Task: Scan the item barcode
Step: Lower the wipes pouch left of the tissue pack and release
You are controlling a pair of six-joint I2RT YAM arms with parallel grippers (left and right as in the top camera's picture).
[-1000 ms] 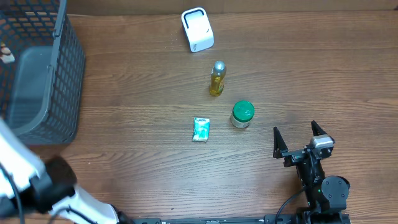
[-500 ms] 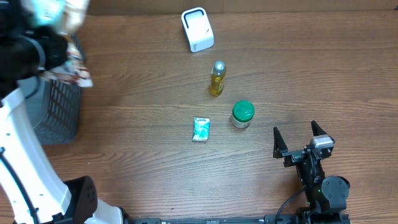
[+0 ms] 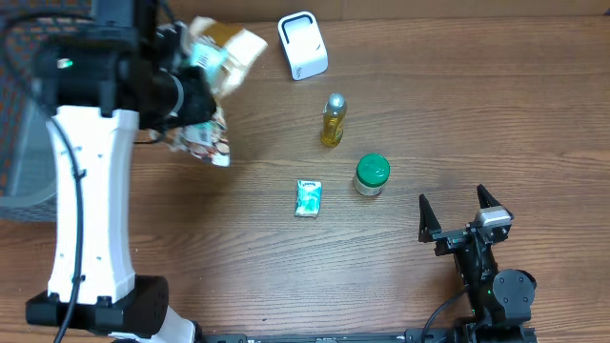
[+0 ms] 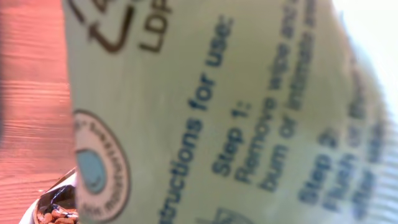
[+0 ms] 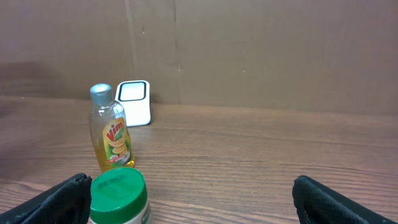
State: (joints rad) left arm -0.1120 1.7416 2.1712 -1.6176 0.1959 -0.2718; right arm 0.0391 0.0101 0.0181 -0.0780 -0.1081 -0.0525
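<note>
I keep moving the wipes pack (image 3: 211,59) and snack packet with my left gripper to open wood (image 3: 257,192) beside the teal sachet until they lie flat, then let go.
My left gripper (image 3: 193,88) hangs over the table's back left, shut on a pale green wipes pack (image 3: 221,50) that is tilted in the air. The pack's printed back (image 4: 236,118) fills the left wrist view and hides the fingers. A colourful snack packet (image 3: 203,143) hangs just below the gripper, and its corner (image 4: 55,210) shows under the pack. The white scanner (image 3: 302,45) stands at the back centre, to the right of the pack. At the front right my right gripper (image 3: 464,211) rests open and holds nothing.
A yellow Vim bottle (image 3: 332,121) stands mid-table, with a green-lidded jar (image 3: 371,175) in front of it and a small teal sachet (image 3: 308,197) to its left. The right wrist view shows the bottle (image 5: 112,137), jar (image 5: 118,194) and scanner (image 5: 134,102). A grey basket (image 3: 17,186) sits far left.
The left arm has swung from the basket at the far left to the right, carrying the wipes pack and the snack packet toward the scanner. The right arm has not moved.
</note>
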